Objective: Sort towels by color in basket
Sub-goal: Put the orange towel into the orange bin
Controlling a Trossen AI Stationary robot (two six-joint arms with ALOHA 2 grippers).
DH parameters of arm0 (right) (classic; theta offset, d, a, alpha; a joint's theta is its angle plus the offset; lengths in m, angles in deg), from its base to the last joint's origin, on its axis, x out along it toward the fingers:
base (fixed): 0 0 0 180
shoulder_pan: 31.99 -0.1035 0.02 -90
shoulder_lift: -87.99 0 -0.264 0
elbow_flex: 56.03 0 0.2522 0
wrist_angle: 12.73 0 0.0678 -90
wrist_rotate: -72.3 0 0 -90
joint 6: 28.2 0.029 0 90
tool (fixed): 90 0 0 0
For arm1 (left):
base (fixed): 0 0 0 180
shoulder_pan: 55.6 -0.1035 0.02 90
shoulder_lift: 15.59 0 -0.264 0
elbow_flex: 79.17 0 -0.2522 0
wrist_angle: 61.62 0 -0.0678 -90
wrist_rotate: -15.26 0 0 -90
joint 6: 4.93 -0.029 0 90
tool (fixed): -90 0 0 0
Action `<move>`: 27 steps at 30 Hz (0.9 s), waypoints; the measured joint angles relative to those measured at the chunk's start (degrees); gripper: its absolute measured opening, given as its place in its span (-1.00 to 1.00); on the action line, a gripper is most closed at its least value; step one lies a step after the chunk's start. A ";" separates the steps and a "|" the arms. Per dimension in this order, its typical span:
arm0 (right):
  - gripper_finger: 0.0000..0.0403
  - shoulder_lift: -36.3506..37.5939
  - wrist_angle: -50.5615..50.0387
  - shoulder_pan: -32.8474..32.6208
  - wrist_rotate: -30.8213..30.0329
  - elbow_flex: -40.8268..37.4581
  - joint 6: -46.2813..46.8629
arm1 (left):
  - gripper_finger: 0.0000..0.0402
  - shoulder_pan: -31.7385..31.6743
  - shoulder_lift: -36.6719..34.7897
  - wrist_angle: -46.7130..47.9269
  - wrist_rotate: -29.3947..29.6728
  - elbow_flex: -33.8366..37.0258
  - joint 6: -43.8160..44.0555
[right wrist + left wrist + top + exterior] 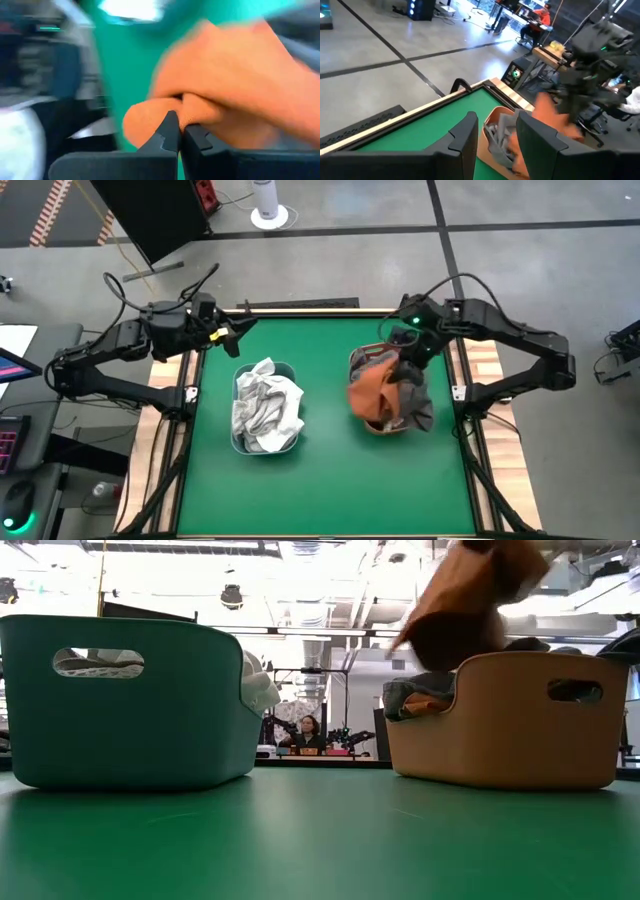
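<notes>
My right gripper is to open and then tuck the rust-orange towel's lower end down among the grey towels (372, 354), because that end hangs past the tan basket's rim.
A teal basket (130, 705) on the table's left half holds white and light grey towels (268, 408). On the right half a tan basket (510, 725) holds grey towels (415, 405) and some orange cloth. Above the tan basket hangs a rust-orange towel (368, 392), with my right gripper (405, 368) shut on it. My left gripper (240, 330) hovers open over the table's far left edge, with nothing between its fingers (465, 135). My right gripper pinches a bunched fold of the rust-orange towel (186, 106) between its two fingertips. The fingers slant downward from the table's far right side. The towel hangs slack below the gripper, over the tan basket; whether its lower end rests in the basket I cannot tell.
Bare green table (325, 480) lies between and in front of the two baskets. Wooden rails (485, 370) edge the table's sides. Beyond the table, a person (310, 730) sits at a desk in the room.
</notes>
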 joint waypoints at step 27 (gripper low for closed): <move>-0.57 -15.93 -14.58 1.99 -28.26 -12.26 -13.04 | -0.38 0.81 -0.02 0.39 -1.46 0.00 0.42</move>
